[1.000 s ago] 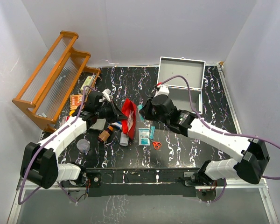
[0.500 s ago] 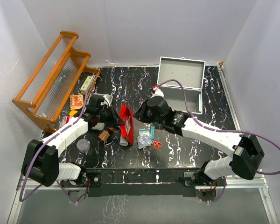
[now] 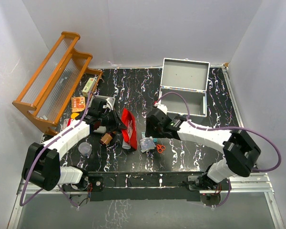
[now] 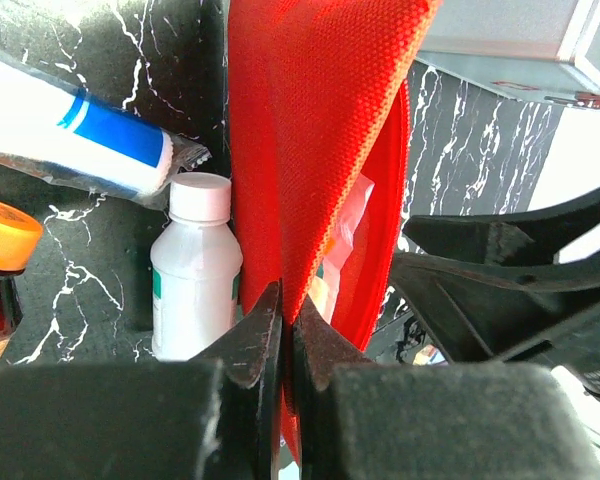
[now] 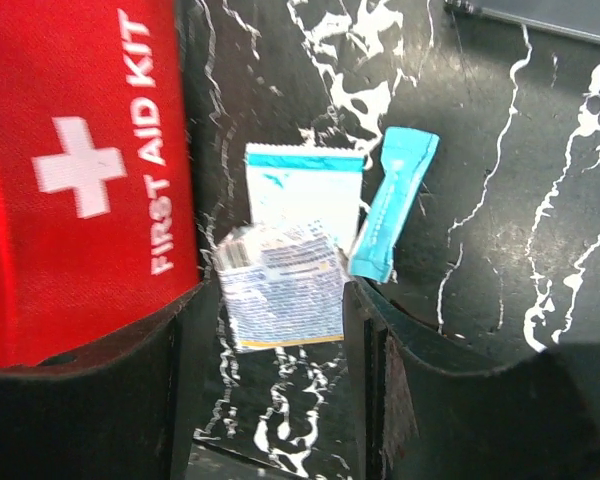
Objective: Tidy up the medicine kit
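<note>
My right gripper should continue to move down, because the blue-printed white packet (image 5: 285, 285) is on top and its near edge (image 5: 292, 339) is between the gripper's open fingers. It should go on until the fingers close on that edge.
The red first aid kit pouch (image 3: 128, 125) stands open on the black table, held up at its rim. My left gripper (image 4: 288, 320) is shut on the pouch's red fabric edge (image 4: 320, 150). My right gripper (image 5: 275, 330) is open just right of the pouch (image 5: 80, 180). A blue-printed white packet (image 5: 280, 295) lies on the table below its fingers, slightly blurred. It overlaps a white-and-teal packet (image 5: 305, 185), with a teal sachet (image 5: 393, 200) beside them. A white bottle (image 4: 195, 265), a blue-banded tube (image 4: 80, 135) and an orange-capped amber bottle (image 4: 0, 260) lie left of the pouch.
An open grey metal case (image 3: 183, 88) stands at the back right. A wooden rack (image 3: 52, 81) leans at the far left. Small red-handled scissors (image 3: 159, 147) lie right of the packets. A clear cup (image 3: 85, 149) sits near the front left, and an orange packet (image 3: 77, 102) by the rack.
My right gripper moved from the pouch's mouth toward the near edge and opened, releasing the printed packet over the other packets. The left gripper kept its grip and lowered the pouch slightly.
</note>
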Controlling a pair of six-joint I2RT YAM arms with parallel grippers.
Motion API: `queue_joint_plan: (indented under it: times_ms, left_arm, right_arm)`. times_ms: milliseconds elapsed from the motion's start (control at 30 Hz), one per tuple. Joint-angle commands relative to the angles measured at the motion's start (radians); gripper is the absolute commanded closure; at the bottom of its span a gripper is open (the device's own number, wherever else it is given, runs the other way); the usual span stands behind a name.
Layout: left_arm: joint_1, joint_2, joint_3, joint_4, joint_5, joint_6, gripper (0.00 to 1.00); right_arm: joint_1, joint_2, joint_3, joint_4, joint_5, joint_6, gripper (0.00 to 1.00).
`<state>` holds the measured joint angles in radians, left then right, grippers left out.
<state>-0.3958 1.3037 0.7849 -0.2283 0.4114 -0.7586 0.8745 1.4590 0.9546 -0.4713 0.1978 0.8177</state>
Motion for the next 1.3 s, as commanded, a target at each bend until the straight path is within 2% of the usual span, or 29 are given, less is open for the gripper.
queue_joint_plan:
  times_ms: [0,433,800,1033,1133,1267]
  left_arm:
    - [0.002,-0.006,-0.007,-0.031,0.031,0.026,1.0]
    - [0.001,-0.009,-0.001,-0.045,0.029,0.031,1.0]
    - [0.001,-0.005,-0.006,-0.045,0.028,0.028,1.0]
    - [0.001,-0.004,-0.012,-0.045,0.024,0.027,1.0]
    - [0.001,-0.002,-0.01,-0.045,0.023,0.027,1.0]
    - [0.001,-0.003,-0.012,-0.043,0.02,0.025,1.0]
  right_arm:
    - [-0.001,0.046,-0.01,0.022,-0.042,-0.118,0.49]
    - [-0.001,0.146,-0.037,0.049,-0.154,-0.166,0.5]
    - [-0.002,0.133,-0.036,0.103,-0.217,-0.107,0.7]
    - [-0.001,0.1,-0.023,0.116,-0.254,-0.081,0.73]
    - [-0.001,0.082,-0.034,0.145,-0.285,-0.07,0.78]
    - [-0.001,0.058,-0.061,0.184,-0.288,-0.052,0.78]
